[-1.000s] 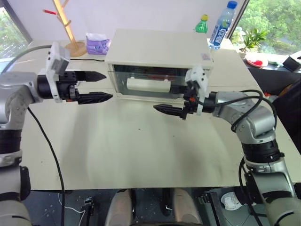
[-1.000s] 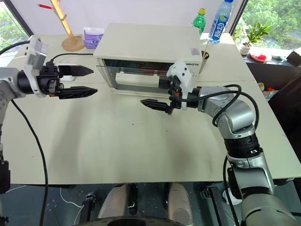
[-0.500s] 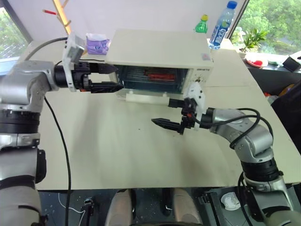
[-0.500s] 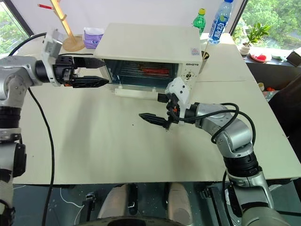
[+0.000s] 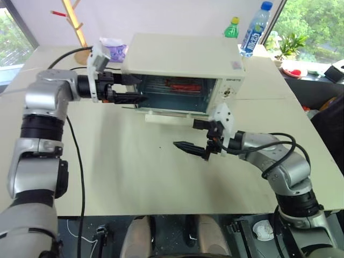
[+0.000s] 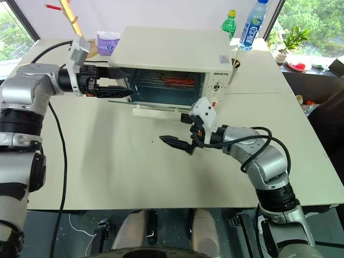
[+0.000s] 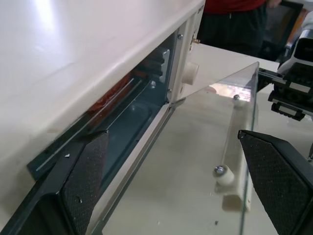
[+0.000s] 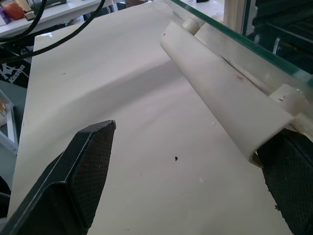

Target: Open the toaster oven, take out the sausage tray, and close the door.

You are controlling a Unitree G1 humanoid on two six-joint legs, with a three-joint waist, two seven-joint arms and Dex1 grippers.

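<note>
The red sausages (image 5: pixel 184 87) are lying flat across the sausage tray (image 5: pixel 161 88) inside the oven, so they should come out along with the tray when I pull it.
The cream-white toaster oven (image 5: pixel 183 56) stands at the back of the table. Its glass door (image 5: pixel 173 108) hangs open, folded only partway down, and its white bar handle (image 5: pixel 169 117) faces me. Inside lies the sausage tray (image 5: pixel 180 85), with red sausages showing on it. My left gripper (image 5: pixel 133 89) is open at the left corner of the oven's mouth, pointing across the opening with nothing between its fingers. My right gripper (image 5: pixel 194 135) is open just in front of the handle's right end. One of its fingers (image 8: pixel 288 171) sits under the handle (image 8: pixel 225 93), and it holds nothing.
A green bottle (image 5: pixel 231 27) and a blue-capped bottle (image 5: pixel 255 29) stand behind the oven to the right. A purple tissue pack (image 5: pixel 111 49) and a wooden rack (image 5: pixel 80 32) are at back left. Bare table (image 5: pixel 134 172) stretches in front. A person in red (image 7: pixel 230 5) stands beyond the oven.
The door has swung from ajar to partway down. My left gripper moved right to the oven's left front corner. My right gripper sank and drew back toward me from the handle.
</note>
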